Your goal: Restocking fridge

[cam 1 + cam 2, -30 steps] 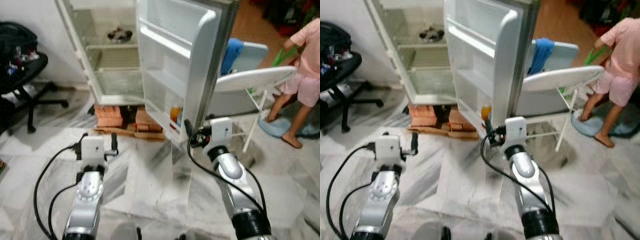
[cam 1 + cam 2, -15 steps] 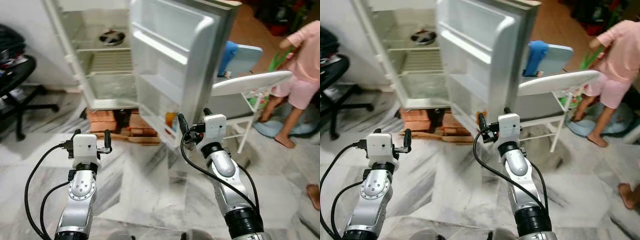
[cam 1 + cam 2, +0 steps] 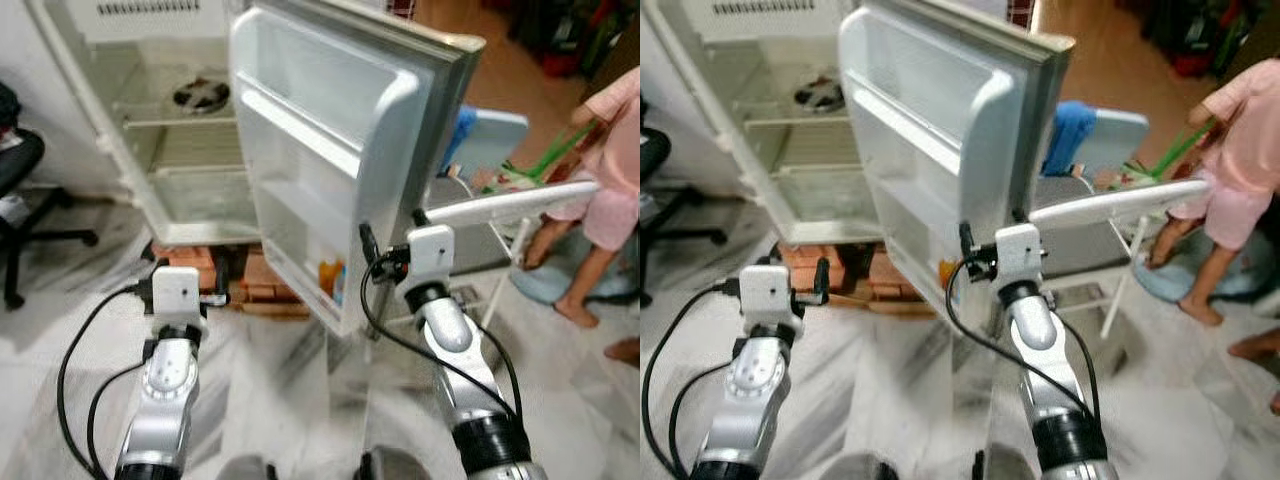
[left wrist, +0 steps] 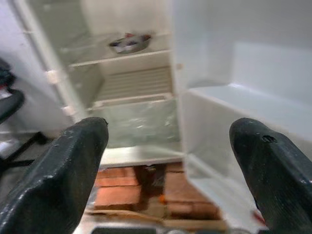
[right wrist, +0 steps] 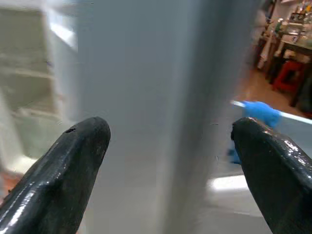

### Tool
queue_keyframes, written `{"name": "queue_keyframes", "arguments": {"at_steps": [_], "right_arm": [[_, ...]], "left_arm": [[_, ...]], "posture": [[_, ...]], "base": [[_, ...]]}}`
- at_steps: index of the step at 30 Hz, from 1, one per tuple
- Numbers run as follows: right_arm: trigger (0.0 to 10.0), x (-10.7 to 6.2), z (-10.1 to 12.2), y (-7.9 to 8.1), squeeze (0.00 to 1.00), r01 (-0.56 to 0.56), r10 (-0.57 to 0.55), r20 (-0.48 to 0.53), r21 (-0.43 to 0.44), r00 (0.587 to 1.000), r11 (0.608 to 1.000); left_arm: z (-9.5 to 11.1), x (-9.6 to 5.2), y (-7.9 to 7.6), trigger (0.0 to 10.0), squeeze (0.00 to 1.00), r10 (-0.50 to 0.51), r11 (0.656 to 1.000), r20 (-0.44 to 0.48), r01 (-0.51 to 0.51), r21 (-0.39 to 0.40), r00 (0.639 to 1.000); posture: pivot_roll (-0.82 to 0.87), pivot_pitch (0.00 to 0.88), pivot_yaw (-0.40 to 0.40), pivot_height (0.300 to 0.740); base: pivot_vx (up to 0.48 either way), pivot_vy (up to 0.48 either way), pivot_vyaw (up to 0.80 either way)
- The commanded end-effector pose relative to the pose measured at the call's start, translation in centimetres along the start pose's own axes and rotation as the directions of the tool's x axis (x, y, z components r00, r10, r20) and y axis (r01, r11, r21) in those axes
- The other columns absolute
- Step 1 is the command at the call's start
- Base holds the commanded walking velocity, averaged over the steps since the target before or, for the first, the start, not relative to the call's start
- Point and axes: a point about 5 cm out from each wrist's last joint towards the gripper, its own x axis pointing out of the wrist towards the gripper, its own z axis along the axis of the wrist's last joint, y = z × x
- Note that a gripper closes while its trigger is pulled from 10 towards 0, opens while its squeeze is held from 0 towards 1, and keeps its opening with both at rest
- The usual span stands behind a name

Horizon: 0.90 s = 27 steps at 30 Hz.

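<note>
The door will swing inward around its far edge when the robot pushes, and the fridge will stay put, because the door hangs clear of the floor.
The white fridge stands open, its shelves bare but for a dark bowl on an upper shelf. Its door swings out toward me, and a small orange item sits in the lowest door bin. My right gripper is open at the door's outer edge, and the right wrist view has that edge between the fingers. My left gripper is open and holds nothing. It is low in front of the fridge body, left of the door, and faces the shelves.
Red bricks prop up the fridge. A chair and a blue cloth stand right behind the door. A person in pink stands at the far right, barefoot. A black office chair is at the left. The floor is marble.
The whole view has drawn nearer the fridge and tilted up. My right gripper has come up to the door's edge. Both grippers have stayed open.
</note>
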Motion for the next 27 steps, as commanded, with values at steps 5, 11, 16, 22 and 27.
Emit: {"name": "queue_keyframes", "arguments": {"at_steps": [5,11,16,22,27], "right_arm": [[10.0,0.1,0.3,0.0,0.0,0.009,-0.009,0.014,0.001,1.0,1.0],[10.0,0.0,0.1,-0.2,0.0,0.01,-0.01,0.01,0.001,1.0,1.0],[10.0,0.3,0.3,-0.2,0.0,0.005,-0.006,0.015,0.011,1.0,1.0],[10.0,0.7,1.0,0.6,0.0,-0.126,0.121,0.053,0.103,0.991,0.987],[10.0,1.7,1.4,0.0,0.0,-0.158,0.153,0.06,0.097,0.986,0.983]], "left_arm": [[-0.3,-0.1,0.1,10.0,0.0,0.0,1.0,-0.029,0.0,-0.008,1.0],[-1.4,-0.7,0.0,10.0,0.0,-0.003,1.0,-0.15,-0.001,-0.027,0.989],[-3.2,-2.2,-1.2,10.0,0.0,-0.177,0.982,-0.292,0.148,-0.119,0.94],[-3.8,-3.1,-2.1,10.0,0.0,-0.295,0.955,-0.361,0.261,-0.14,0.885],[-4.3,-3.7,-2.8,10.0,0.0,-0.339,0.938,-0.466,0.33,-0.103,0.817]], "posture": [[0.05,0.071,0.022,0.74],[0.06,0.076,0.022,0.74],[0.06,0.08,0.019,0.74],[0.07,0.081,0.019,0.74],[0.07,0.081,0.017,0.74]], "base": [[0.263,0.0,0.0],[0.0,0.0,0.0],[0.0,0.0,0.0],[0.0,0.0,0.0],[0.0,0.0,0.0]]}}
